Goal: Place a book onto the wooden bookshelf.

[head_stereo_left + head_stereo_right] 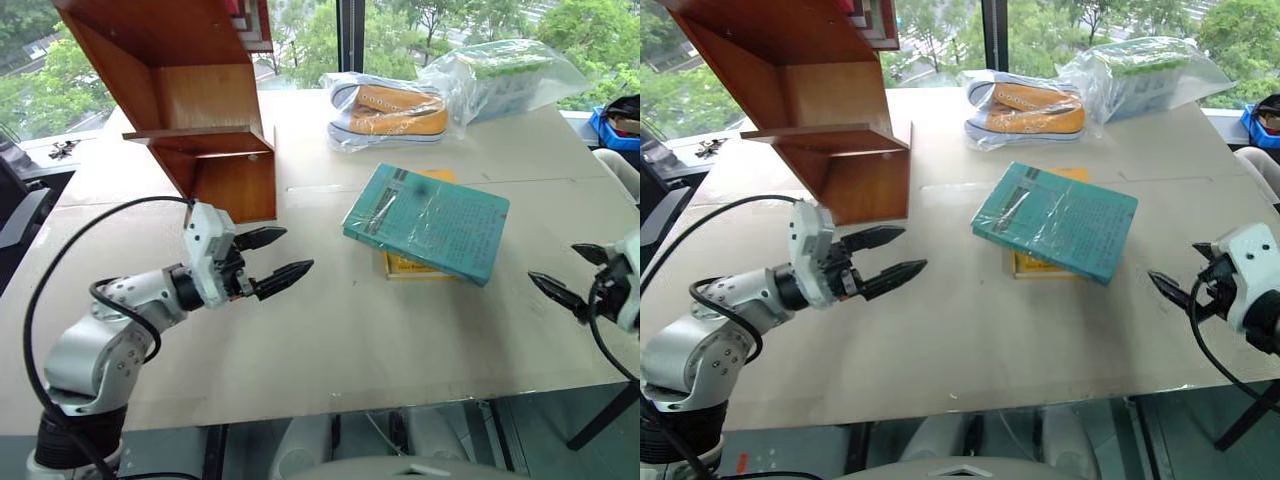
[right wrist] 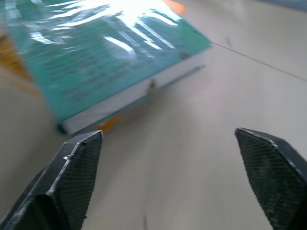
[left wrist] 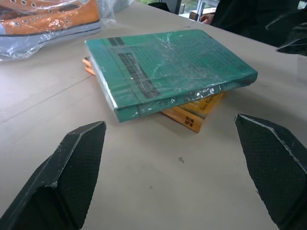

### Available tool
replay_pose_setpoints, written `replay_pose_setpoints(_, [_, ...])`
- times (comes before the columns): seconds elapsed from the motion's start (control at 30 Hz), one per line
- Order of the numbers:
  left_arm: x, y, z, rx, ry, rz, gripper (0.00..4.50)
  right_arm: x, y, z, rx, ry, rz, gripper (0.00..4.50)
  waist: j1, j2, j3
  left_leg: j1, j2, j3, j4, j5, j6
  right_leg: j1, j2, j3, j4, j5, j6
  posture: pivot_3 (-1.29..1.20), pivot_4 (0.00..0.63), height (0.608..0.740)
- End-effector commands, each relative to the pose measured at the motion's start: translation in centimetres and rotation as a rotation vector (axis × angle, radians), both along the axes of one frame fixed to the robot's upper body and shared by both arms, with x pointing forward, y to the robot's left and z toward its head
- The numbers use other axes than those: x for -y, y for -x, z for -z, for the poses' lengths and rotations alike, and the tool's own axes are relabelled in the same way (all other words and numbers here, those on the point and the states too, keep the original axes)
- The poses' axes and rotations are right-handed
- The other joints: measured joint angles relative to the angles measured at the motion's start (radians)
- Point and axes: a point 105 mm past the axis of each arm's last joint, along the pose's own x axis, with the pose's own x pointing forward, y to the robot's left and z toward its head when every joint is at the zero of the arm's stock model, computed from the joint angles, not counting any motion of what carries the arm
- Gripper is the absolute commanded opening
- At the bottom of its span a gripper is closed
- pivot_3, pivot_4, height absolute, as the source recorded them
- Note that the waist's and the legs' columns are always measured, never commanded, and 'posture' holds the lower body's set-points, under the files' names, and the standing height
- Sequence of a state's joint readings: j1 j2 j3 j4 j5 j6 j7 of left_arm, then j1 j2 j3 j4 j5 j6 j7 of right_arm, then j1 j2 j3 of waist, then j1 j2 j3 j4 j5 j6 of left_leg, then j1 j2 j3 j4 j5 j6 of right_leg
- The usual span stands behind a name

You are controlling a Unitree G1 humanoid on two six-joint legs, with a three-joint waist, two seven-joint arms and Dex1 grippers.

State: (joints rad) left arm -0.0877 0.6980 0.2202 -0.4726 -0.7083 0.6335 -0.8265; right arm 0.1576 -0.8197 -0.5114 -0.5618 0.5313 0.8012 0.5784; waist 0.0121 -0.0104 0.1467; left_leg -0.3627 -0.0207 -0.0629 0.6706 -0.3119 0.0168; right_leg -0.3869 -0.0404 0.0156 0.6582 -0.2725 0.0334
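Note:
The teal-green book (image 1: 428, 222) lies crooked, and its edge hangs over the yellow book (image 1: 408, 267). The teal-green book will come off alone when I lift it.
The teal-green book (image 1: 430, 222) in glossy plastic wrap lies flat in the middle of the table, resting on a smaller yellow book (image 1: 400, 266). At the back left stands the reddish-brown wooden bookshelf (image 1: 195, 110). My left gripper (image 1: 280, 258) hovers open to the left of the book, its fingers pointing toward it with nothing between them. Off the book's right side, my right gripper (image 1: 570, 275) is open and empty too. The left wrist view looks at the book's spine (image 3: 168, 103); the right wrist view faces its page edge (image 2: 129, 96).
A pair of orange shoes in a clear bag (image 1: 390, 110) and a bagged green-and-white item (image 1: 505, 70) lie at the back of the table. A blue bin (image 1: 620, 125) sits off the far right edge. The two books lie between the grippers.

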Motion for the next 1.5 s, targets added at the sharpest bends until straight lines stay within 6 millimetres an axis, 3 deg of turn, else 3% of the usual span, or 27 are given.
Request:
replay_pose_setpoints(0.03, [0.8, 0.5, -0.8, 0.049, -0.007, 0.019, 4.5, 0.8, -1.4, -0.1, -0.005, 0.035, 0.097, 2.79, 0.0, 0.0, 0.0, 0.0, 0.0, 0.0, 0.0, 0.0, 0.0, 0.0, 0.0, 0.0, 0.0, 0.0, 0.0, 0.0, 0.15, 0.74])
replay_pose_setpoints(0.2, [0.7, 0.7, -0.9, 0.051, -0.01, 0.015, 4.5, 0.9, -3.4, -0.6, -0.035, 0.092, 0.119, 0.34, -0.001, 0.001, 0.001, 0.0, 0.0, 0.0, 0.0, 0.0, 0.0, 0.0, 0.0, 0.0, 0.0, 0.0, 0.0, 0.0, 0.15, 0.74])
replay_pose_setpoints(0.23, [0.6, 0.7, -0.8, 0.05, -0.015, 0.015, 4.5, 0.6, -3.7, -0.5, -0.062, 0.102, 0.102, 0.07, -0.001, 0.001, 0.001, 0.0, 0.0, 0.0, 0.0, 0.0, 0.0, 0.0, 0.0, 0.0, 0.0, 0.0, 0.0, 0.0, 0.15, 0.74])
replay_pose_setpoints(0.43, [0.6, 1.8, -0.9, 0.037, -0.021, 0.068, 4.5, -1.2, -5.7, 0.4, -0.13, 0.121, 0.033, 0.07, -0.005, 0.001, 0.001, -0.001, 0.0, 0.0, -0.001, 0.0, 0.0, -0.001, 0.001, 0.0, 0.0, 0.0, 0.0, 0.0, 0.15, 0.74])
replay_pose_setpoints(0.8, [0.9, 4.3, -2.1, 0.007, -0.035, 0.192, 4.5, -2.5, -8.1, 1.3, -0.159, 0.156, -0.013, 0.07, -0.004, 0.001, 0.001, -0.008, 0.0, 0.001, 0.0, 0.0, 0.0, -0.009, 0.0, 0.0, 0.0, 0.0, 0.0, 0.0, 0.15, 0.74])
replay_pose_setpoints(0.97, [1.0, 4.5, -1.8, 0.003, -0.031, 0.176, 4.5, -5.9, -10.5, 0.8, -0.095, 0.141, -0.078, 0.07, -0.025, 0.001, 0.001, -0.008, 0.0, 0.001, 0.0, 0.0, 0.0, -0.009, 0.001, 0.001, 0.001, 0.0, 0.0, 0.0, 0.15, 0.74])
replay_pose_setpoints(1.27, [0.5, 4.5, 0.0, -0.068, -0.008, 0.071, 4.5, -9.2, -12.0, 0.8, -0.049, 0.092, -0.11, 0.07, -0.029, 0.001, 0.001, -0.017, 0.0, 0.001, 0.001, 0.0, 0.0, -0.019, 0.0, 0.001, 0.003, 0.0, 0.0, 0.0, 0.15, 0.74])
replay_pose_setpoints(1.33, [0.6, 4.4, 0.6, -0.132, 0.05, 0.017, 4.5, -8.9, -11.9, 0.5, -0.027, 0.078, -0.098, 0.07, -0.028, 0.001, 0.001, -0.018, 0.0, 0.001, 0.001, 0.0, -0.001, -0.021, 0.0, 0.001, 0.004, 0.0, 0.0, 0.0, 0.15, 0.74])
replay_pose_setpoints(1.4, [1.2, 4.0, 1.4, -0.225, 0.159, -0.048, 4.5, -7.2, -11.3, 0.3, 0.007, 0.157, -0.079, 0.07, -0.02, 0.001, 0.001, -0.02, 0.0, 0.0, 0.001, 0.0, 0.0, -0.021, 0.0, 0.001, 0.004, 0.0, 0.0, 0.0, 0.15, 0.74])
replay_pose_setpoints(1.47, [1.6, 3.1, 2.5, -0.334, 0.281, -0.143, 4.5, -5.9, -9.8, -0.3, 0.04, 0.205, -0.116, 0.07, -0.002, 0.002, 0.001, -0.022, -0.001, -0.001, 0.003, 0.0, 0.0, -0.022, -0.002, 0.0, 0.004, 0.0, 0.0, 0.0, 0.15, 0.74])
replay_pose_setpoints(1.5, [2.0, 2.8, 3.1, -0.383, 0.326, -0.168, 4.5, -5.1, -8.8, -0.5, 0.041, 0.201, -0.131, 0.3, 0.0, 0.002, 0.001, -0.023, -0.003, -0.001, 0.003, 0.0, 0.0, -0.023, -0.004, -0.001, 0.004, 0.0, 0.0, 0.0, 0.15, 0.74])
